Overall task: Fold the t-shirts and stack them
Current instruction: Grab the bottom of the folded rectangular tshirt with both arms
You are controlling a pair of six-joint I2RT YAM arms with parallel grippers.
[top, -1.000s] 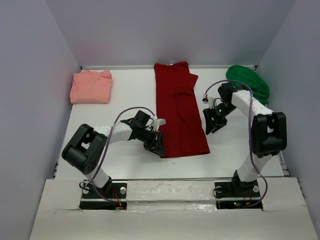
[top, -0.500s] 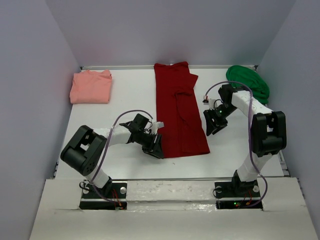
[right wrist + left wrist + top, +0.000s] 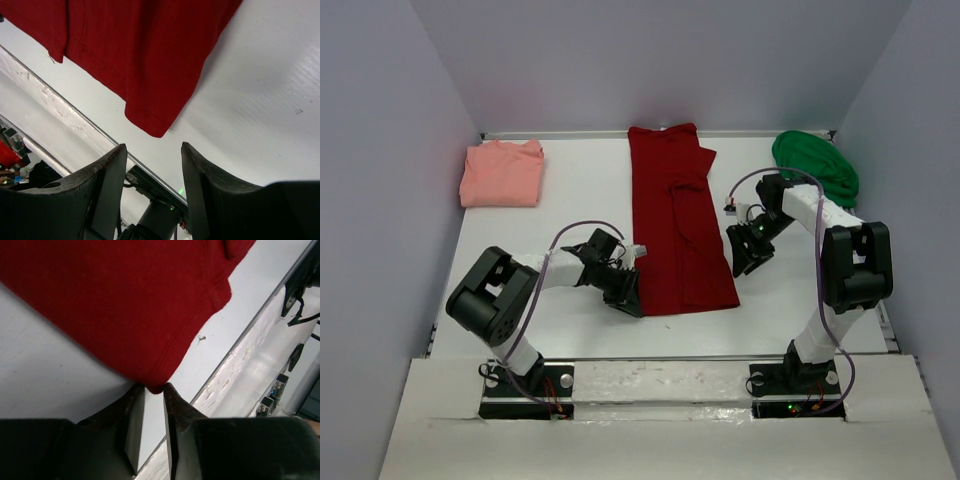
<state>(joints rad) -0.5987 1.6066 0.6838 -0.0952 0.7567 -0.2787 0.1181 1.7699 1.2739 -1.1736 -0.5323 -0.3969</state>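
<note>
Only one near corner (image 3: 156, 384) of the dark red t-shirt is between my left gripper's fingers, so my right gripper should pinch the other near corner (image 3: 735, 303) before both grippers fold the t-shirt.
The dark red t-shirt (image 3: 675, 220) lies folded into a long strip down the middle of the table. My left gripper (image 3: 630, 300) is at its near left corner. In the left wrist view the fingers stand a narrow gap apart (image 3: 154, 387), with the tip of the red corner (image 3: 155, 382) just between the fingertips. My right gripper (image 3: 745, 262) hovers open beside the strip's right edge; the red near right corner (image 3: 150, 120) lies just ahead of its wide jaws (image 3: 152, 145). The salmon-pink t-shirt (image 3: 502, 173) lies folded at the back left. The green t-shirt (image 3: 817, 165) is bunched at the back right.
The table's near edge with its taped rail (image 3: 660, 362) runs just behind both grippers. Grey walls close in the left, back and right sides. The right arm's base (image 3: 160, 220) shows below its fingers.
My left gripper has slid toward the red shirt's near left corner and its jaws have narrowed around the corner tip. The right gripper has drifted slightly toward the strip, still open.
</note>
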